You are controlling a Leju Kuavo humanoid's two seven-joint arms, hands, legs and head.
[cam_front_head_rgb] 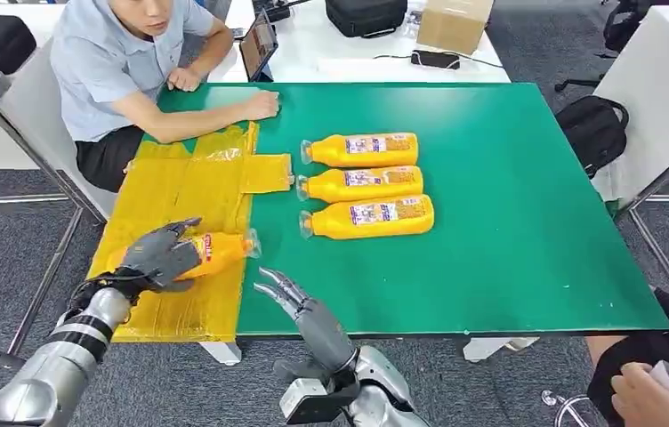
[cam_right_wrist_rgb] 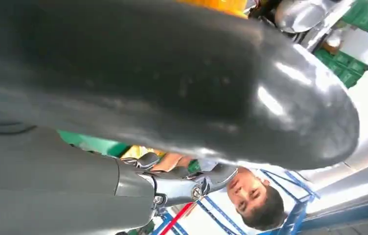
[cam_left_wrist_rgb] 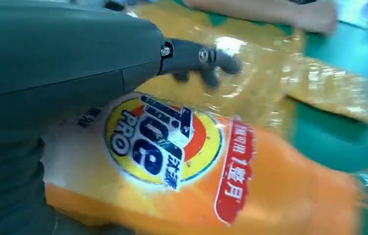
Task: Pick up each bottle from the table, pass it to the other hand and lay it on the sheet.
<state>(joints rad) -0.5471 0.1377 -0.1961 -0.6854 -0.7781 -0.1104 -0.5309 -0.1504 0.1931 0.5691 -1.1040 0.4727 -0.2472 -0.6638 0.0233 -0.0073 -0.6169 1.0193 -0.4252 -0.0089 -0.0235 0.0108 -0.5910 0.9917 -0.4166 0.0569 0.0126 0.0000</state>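
Observation:
I expect the orange bottle (cam_front_head_rgb: 368, 219) to show its hidden front label when I pass it across, because the back label with its small panels (cam_front_head_rgb: 388, 212) faces up.
My left hand (cam_front_head_rgb: 160, 256) is open over an orange detergent bottle (cam_front_head_rgb: 221, 248) on the yellow sheet (cam_front_head_rgb: 190, 191) at the table's near left; its cap points right. The left wrist view shows the bottle's label (cam_left_wrist_rgb: 165, 144) close under my left hand (cam_left_wrist_rgb: 50, 63), with the sheet (cam_left_wrist_rgb: 270, 73) beyond. Three more orange bottles (cam_front_head_rgb: 362, 149) (cam_front_head_rgb: 362, 183) (cam_front_head_rgb: 370, 216) lie side by side on the green table (cam_front_head_rgb: 509, 205), caps to the left. My right hand (cam_front_head_rgb: 300, 302) hovers at the near edge, just right of the sheet, fingers apart and empty; the right hand (cam_right_wrist_rgb: 162, 83) looms close in its wrist view.
A person sits at the far left with a hand (cam_front_head_rgb: 261, 105) resting on the table by the sheet's far end. Another person's hand (cam_front_head_rgb: 651, 396) is at the bottom right. A white table behind holds a tablet (cam_front_head_rgb: 258, 44), a cardboard box (cam_front_head_rgb: 454, 22) and a black bag (cam_front_head_rgb: 365, 15).

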